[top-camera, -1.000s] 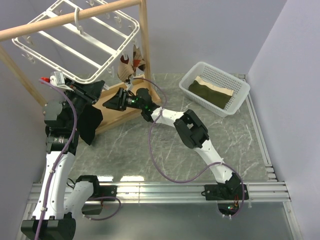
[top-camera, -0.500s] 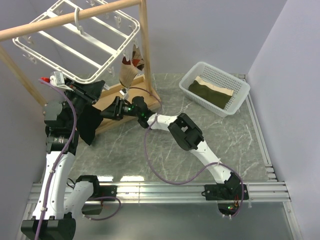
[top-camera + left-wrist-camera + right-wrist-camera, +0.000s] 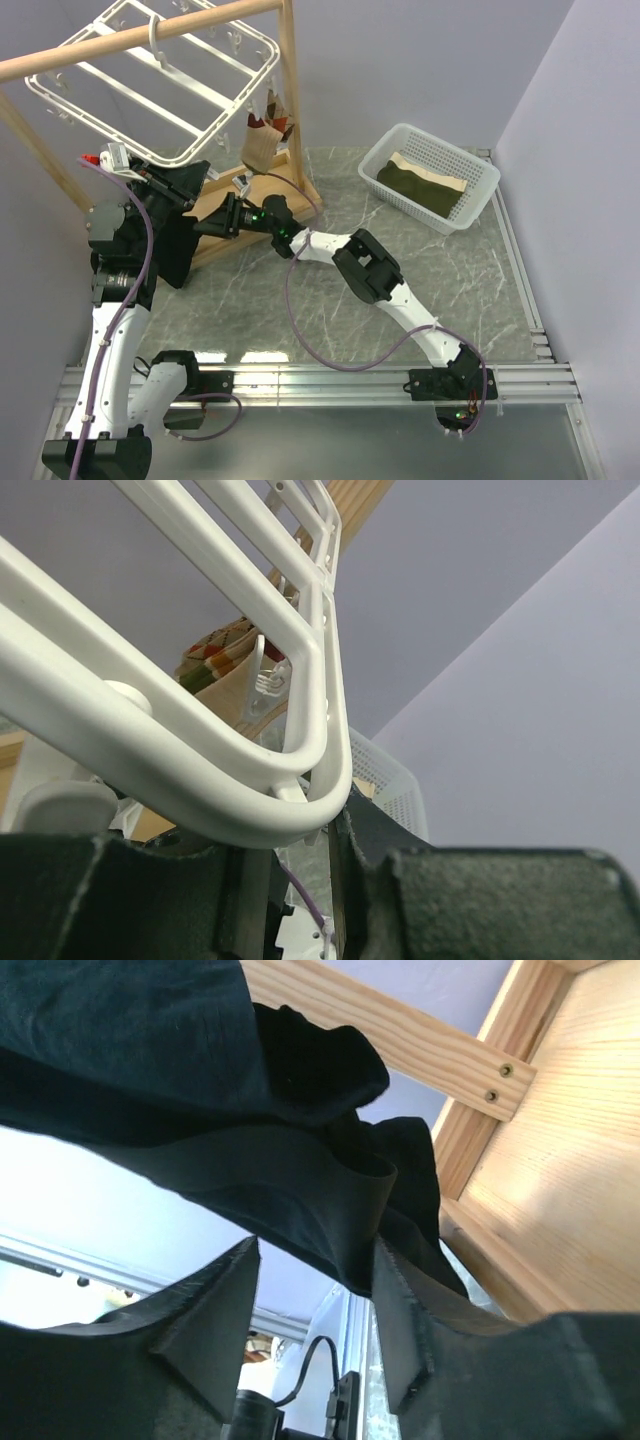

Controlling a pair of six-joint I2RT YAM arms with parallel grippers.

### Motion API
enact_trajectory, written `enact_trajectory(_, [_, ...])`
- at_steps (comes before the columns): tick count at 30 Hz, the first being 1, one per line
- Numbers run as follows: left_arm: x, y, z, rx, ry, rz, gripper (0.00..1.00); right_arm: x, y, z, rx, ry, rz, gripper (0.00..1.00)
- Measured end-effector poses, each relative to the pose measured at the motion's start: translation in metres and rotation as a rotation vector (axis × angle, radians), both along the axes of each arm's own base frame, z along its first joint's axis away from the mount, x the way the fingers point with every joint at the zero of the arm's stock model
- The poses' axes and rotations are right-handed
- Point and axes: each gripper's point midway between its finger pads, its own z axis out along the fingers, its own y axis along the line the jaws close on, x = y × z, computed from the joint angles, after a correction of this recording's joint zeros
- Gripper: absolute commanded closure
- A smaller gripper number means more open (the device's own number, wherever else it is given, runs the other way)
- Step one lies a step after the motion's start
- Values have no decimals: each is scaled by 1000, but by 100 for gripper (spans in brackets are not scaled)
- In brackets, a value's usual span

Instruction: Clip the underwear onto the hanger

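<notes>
I should open wider, center on the fold [image 3: 348, 1230] and pinch it before clipping it, since the underwear's fold lies against a fingertip of my right gripper [image 3: 368, 1268].
The black underwear [image 3: 175, 250] hangs below my left gripper [image 3: 195, 172], which is raised just under the near corner of the white hanger [image 3: 170, 90]. In the left wrist view, the hanger's corner [image 3: 200, 770] sits just above my left gripper [image 3: 285, 880]. The jaws stand a narrow gap apart, with the hanger's corner at their tips. My right gripper [image 3: 212, 222] is open at the underwear's hanging right edge. In the right wrist view, a fold of the underwear [image 3: 200, 1060] dips between the fingers of my right gripper [image 3: 315, 1300].
The wooden pole stand [image 3: 290, 100] holds the hanger, and its base board [image 3: 560, 1160] lies right behind my right gripper. A small brown garment [image 3: 262, 140] hangs on a clip. A white basket [image 3: 480, 195] with an olive-and-tan cloth [image 3: 425, 180] sits at the back right.
My right gripper has moved left along the stand's base to the underwear's edge. The left arm and the underwear have stayed put.
</notes>
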Motion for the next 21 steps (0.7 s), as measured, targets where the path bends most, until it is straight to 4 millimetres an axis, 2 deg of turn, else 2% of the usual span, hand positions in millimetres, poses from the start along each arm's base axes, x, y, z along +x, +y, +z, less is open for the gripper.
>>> enact_trajectory(2, [0,0,0,0,0,1,100,-2,1,1,10,-9,7,54])
enact_trajectory(5, [0,1,-1,0,2,3,100,-6,3,1,15,-11,19,74])
enact_trajectory(6, [0,1,-1,0,3,3,100,-8,3,1,17,-13,24,85])
enact_trajectory(9, [0,1,-2,1,6,4,100,-10,2,3,28,-31,31,100])
enact_trajectory(12, [0,1,-2,1,6,4,100,-9,-2,-2,28,-40,29,100])
enact_trajectory(18, [0,2,-1,0,6,5,100,-10,-24,-49,-81,-11,15,100])
enact_trajectory(21, [0,1,-3,0,12,3,100,-2,-33,-55,-106,-20,-6,100])
